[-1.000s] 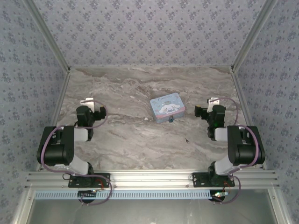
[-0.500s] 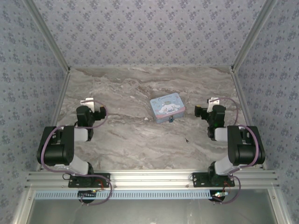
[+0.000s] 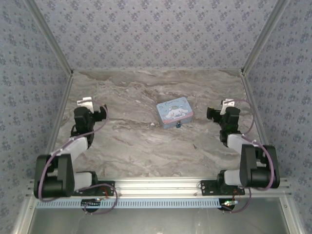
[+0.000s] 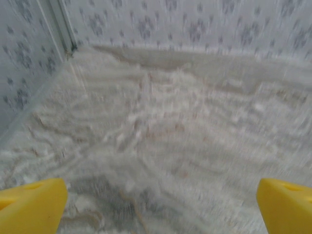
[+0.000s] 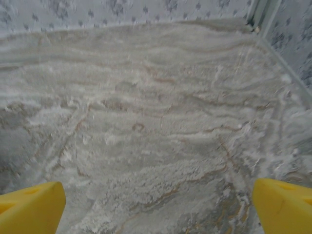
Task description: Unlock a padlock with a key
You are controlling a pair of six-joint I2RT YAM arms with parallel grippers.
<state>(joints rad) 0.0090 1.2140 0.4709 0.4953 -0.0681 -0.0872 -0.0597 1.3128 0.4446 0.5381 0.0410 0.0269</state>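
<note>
The key lies on open marble, away from the tin, so I should continue to move my right gripper with open fingers toward the key until the fingers are on both sides of it.
The tiny teal padlock hangs from the clasp at the near edge of a light-blue cartoon tin. A small dark sliver, apparently the key, lies alone on the table nearer to me, right of centre. My left gripper hovers at the table's left side, far from both. It is open, and its yellow fingertips stand wide apart over bare marble. My right gripper hovers right of the tin, also open, with only bare marble between its yellow fingertips.
The marble table is walled by patterned panels on the left, the right and at the back. Metal frame posts run along the sides. A pale speck lies left of the tin. The arm bases sit on the rail at the near edge.
Both arms have risen, with little sideways movement: the left gripper moved up more, the right one slightly up. The left wrist view is motion-blurred. Padlock, key and tin are unmoved.
</note>
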